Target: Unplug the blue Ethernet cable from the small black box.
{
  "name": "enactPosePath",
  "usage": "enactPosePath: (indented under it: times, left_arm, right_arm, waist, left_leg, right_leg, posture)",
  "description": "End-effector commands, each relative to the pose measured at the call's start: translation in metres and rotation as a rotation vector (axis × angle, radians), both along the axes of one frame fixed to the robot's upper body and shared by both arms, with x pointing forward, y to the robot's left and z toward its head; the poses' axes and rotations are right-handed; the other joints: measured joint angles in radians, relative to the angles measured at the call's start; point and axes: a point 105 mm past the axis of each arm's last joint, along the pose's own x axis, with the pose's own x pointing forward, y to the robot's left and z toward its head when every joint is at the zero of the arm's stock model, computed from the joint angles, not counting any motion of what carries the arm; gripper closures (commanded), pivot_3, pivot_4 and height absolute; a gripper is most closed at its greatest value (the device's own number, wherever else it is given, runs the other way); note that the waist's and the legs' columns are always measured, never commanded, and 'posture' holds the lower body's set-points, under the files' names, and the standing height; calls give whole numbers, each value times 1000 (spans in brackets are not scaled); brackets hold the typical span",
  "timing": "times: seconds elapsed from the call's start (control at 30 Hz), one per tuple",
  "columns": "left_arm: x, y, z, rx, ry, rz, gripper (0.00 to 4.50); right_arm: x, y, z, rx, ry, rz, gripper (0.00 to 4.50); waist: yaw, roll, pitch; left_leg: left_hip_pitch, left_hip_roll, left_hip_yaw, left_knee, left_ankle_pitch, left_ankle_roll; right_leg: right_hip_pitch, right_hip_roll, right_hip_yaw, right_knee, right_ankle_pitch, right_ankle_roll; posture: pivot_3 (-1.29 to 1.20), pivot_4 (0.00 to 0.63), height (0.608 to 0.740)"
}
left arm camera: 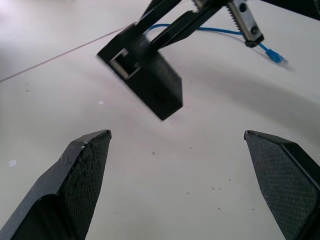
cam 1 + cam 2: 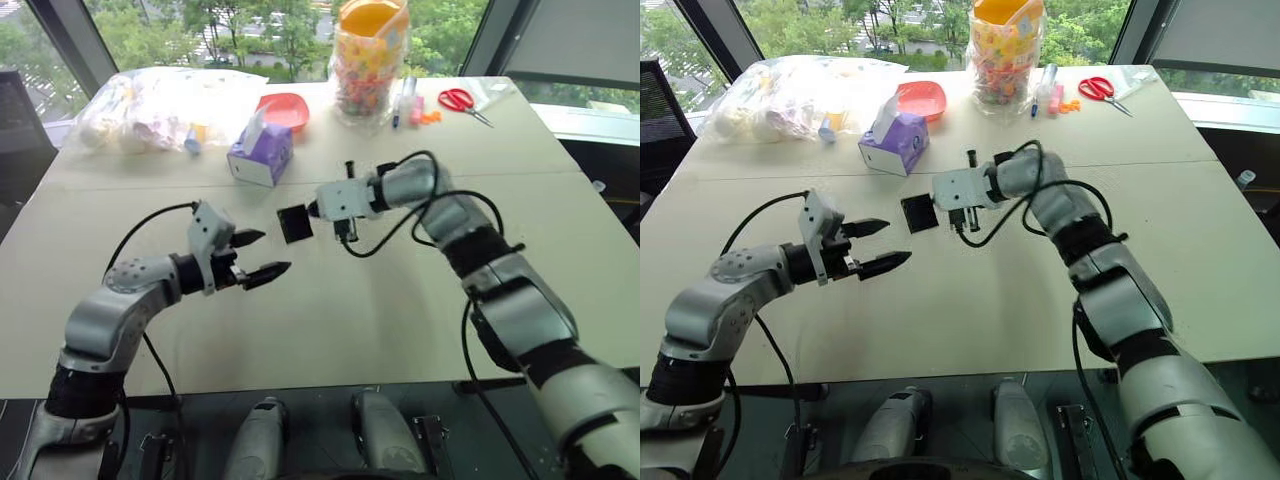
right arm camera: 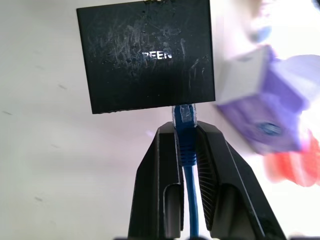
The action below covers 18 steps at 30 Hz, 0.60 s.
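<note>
The small black box is hanging only by the plug in my right gripper (image 3: 185, 115), so my left gripper should grip the box (image 2: 295, 224) firmly before my right gripper pulls the plug.
The small black box (image 2: 294, 224) hangs at the tip of my right gripper (image 3: 185, 131), just above the pale table (image 2: 330, 320). That gripper is shut on the blue Ethernet cable (image 3: 188, 150) right behind its plug, and the plug still sits in the box's side. The rest of the cable trails back behind the gripper, its free plug (image 1: 274, 56) lying on the table. My left gripper (image 2: 272, 252) is open, a short way to the left of the box and pointing at it. In the left wrist view the box (image 1: 145, 75) shows an empty socket facing the open fingers (image 1: 85, 170).
A purple tissue box (image 2: 262, 152) stands just behind the black box. Farther back are a red bowl (image 2: 285, 108), a plastic bag of items (image 2: 165, 105), a jar of sweets (image 2: 370, 60), markers (image 2: 405, 100) and red scissors (image 2: 462, 102).
</note>
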Motion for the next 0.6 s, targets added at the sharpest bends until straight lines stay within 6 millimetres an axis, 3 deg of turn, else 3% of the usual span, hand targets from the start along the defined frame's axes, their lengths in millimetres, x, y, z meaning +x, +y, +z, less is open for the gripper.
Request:
enactPosePath:
  times: [0.03, 0.17, 0.37, 0.47, 0.6]
  left_arm:
    - [8, -3, 21, -58, -42, -15, 0]
    - [15, -14, 34, -137, -40, -46, 0]
    - [15, -23, 37, -172, -22, -77, 0]
    - [15, -28, 37, -185, -23, -88, 862]
    - [17, -29, 39, -191, -31, -82, 2700]
  right_arm:
    - [-23, 5, 29, 131, -196, 23, 4398]
    - [-54, 16, 32, 215, -287, 29, 4398]
    - [-61, 17, 29, 212, -300, 6, 4398]
    - [-63, 16, 31, 204, -311, 2, 4500]
    - [-63, 13, 29, 182, -309, -1, 4500]
  waist:
    - [3, 0, 0]
    - [3, 0, 0]
    - [5, -1, 0]
    - [5, -1, 0]
    - [6, -1, 0]
  left_leg:
    - [0, 0, 0, 0, 0, 0]
    - [0, 0, 0, 0, 0, 0]
    - [1, 0, 0, 2, 0, 0]
    - [1, 0, 0, 2, 0, 0]
    - [1, 0, 0, 2, 0, 0]
  right_leg:
    - [0, 0, 0, 0, 0, 0]
    - [0, 0, 0, 0, 0, 0]
    - [2, 0, 0, 1, 0, 0]
    - [2, 0, 0, 0, 0, 0]
    - [2, 0, 0, 0, 0, 0]
  posture:
    - [0, 150, 740]
    - [0, 150, 740]
    - [0, 150, 740]
    - [0, 150, 740]
    - [0, 150, 740]
